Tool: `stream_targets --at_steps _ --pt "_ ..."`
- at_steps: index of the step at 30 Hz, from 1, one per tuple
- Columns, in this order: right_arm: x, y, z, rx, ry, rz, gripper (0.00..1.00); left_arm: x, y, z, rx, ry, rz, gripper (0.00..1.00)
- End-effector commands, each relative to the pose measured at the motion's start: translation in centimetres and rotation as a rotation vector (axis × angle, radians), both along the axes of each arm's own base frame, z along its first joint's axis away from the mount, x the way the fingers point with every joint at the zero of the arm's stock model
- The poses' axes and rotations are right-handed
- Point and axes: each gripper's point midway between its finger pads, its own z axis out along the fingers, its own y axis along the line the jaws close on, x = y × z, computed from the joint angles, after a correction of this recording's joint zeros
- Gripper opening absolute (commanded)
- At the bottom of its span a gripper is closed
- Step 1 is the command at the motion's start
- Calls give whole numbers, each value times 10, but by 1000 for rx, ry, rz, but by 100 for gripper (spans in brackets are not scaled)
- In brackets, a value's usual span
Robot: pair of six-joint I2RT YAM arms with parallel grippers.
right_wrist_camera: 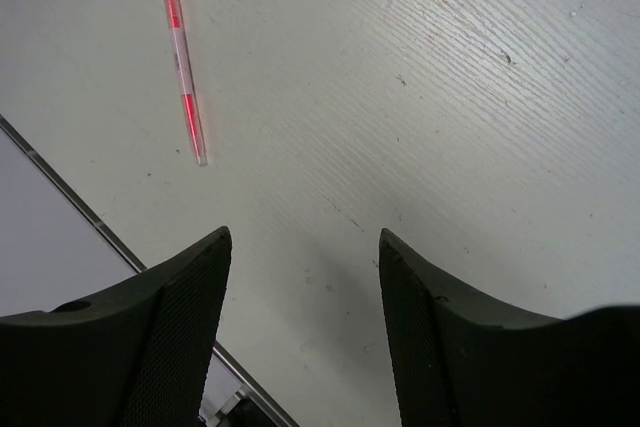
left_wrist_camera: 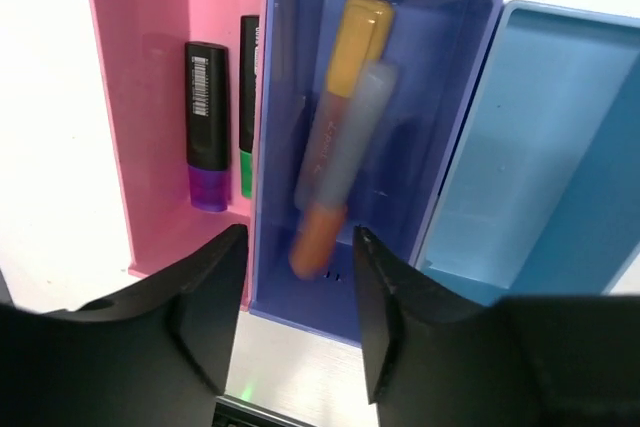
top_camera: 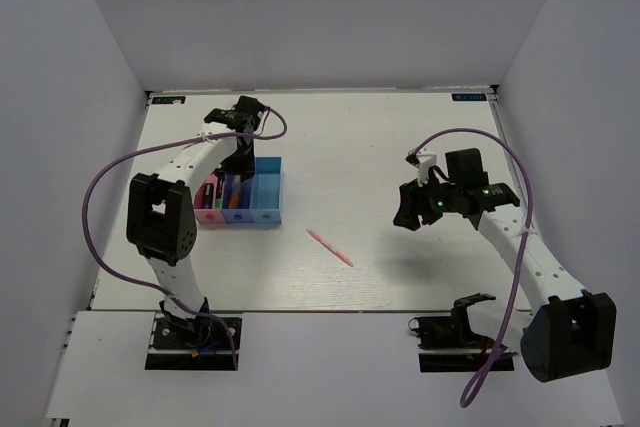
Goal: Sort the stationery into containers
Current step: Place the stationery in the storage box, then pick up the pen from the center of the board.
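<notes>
Next, my left gripper picks up the pink-red pen (top_camera: pixel 329 247) and brings it to the empty light blue compartment, because the tray (top_camera: pixel 238 205) is far across from my right gripper.
The three-compartment tray (top_camera: pixel 265 215) sits left of centre. In the left wrist view its pink compartment (left_wrist_camera: pixel 140 77) holds a purple-capped highlighter (left_wrist_camera: pixel 206 127) and a black-and-green one (left_wrist_camera: pixel 247 107). The dark blue compartment (left_wrist_camera: pixel 440 117) holds a marker (left_wrist_camera: pixel 350 57) with a yellow-orange end and a blurred grey-and-orange marker (left_wrist_camera: pixel 335 177) just beyond my fingertips. The light blue compartment (left_wrist_camera: pixel 540 167) holds nothing. My left gripper (left_wrist_camera: pixel 300 267) is open above the dark blue compartment, empty. A thin pink-red pen (top_camera: pixel 330 247) lies on the table; it also shows in the right wrist view (right_wrist_camera: pixel 183 77). My right gripper (right_wrist_camera: pixel 305 247) is open and empty, right of the pen.
The white table (top_camera: pixel 380 147) is walled by white panels at the back and sides. Its front edge (right_wrist_camera: pixel 80 217) runs just below the pen. Purple cables loop off both arms.
</notes>
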Motion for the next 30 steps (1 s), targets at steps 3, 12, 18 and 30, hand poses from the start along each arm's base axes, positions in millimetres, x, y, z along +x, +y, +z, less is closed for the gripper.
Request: stream_targets --at_steps 3,12,18,30 --pt "0 2 -2 8 -7 24 64 2 -5 24 -50 -83 -6 62" --pt "4 -4 -6 -22 -14 -9 0 -52 -101 59 -225 -189 -194 0" --pt "15 -18 -16 -100 5 -93 62 -130 -187 18 -365 -44 -150 58" --pt "19 -25 -16 -133 -10 -129 60 -149 -230 -54 -515 108 281 65"
